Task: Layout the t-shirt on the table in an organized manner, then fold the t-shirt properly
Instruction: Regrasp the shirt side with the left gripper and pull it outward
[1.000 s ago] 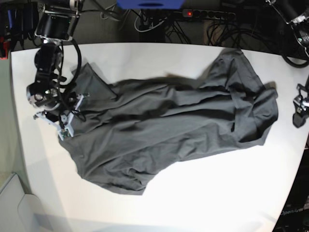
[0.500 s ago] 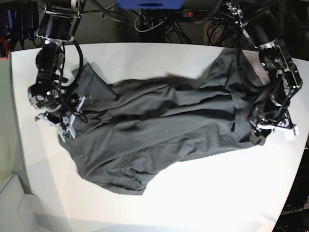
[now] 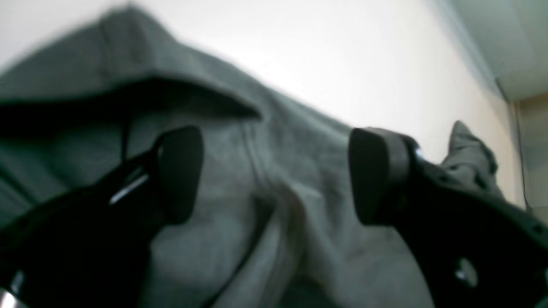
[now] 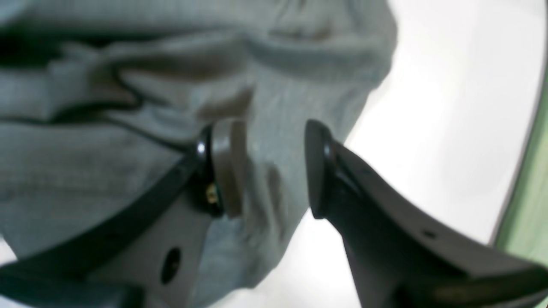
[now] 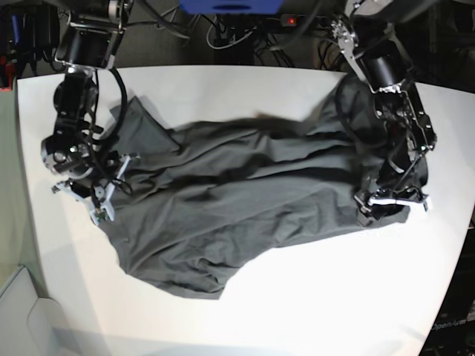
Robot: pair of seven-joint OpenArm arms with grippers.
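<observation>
The left gripper's open fingers are above inner folds (image 3: 272,177) and the t-shirt's corner (image 5: 405,213) lies past them, so next the left gripper moves back out and pinches that corner.
The dark grey t-shirt (image 5: 252,200) lies wrinkled and spread across the white table (image 5: 312,297), its bottom hem bunched. My left gripper (image 5: 391,204) hovers over the shirt's right end, near its lower corner. In the left wrist view the left gripper (image 3: 276,175) is open wide above folded cloth (image 3: 274,141), and nothing is pinched. My right gripper (image 5: 95,202) sits at the shirt's left edge. In the right wrist view the right gripper (image 4: 274,169) has its jaws partly apart over the cloth's edge (image 4: 107,171), with bare table (image 4: 428,128) beside it.
Cables and a power strip (image 5: 312,22) run behind the table's far edge. A pale bin corner (image 5: 22,319) stands off the table at the lower left. White tabletop (image 3: 342,55) stretches beyond the shirt in front and to the right.
My left arm has swung in from the right edge onto the shirt's right end, and its jaws have widened. The right gripper has shifted slightly down the left edge.
</observation>
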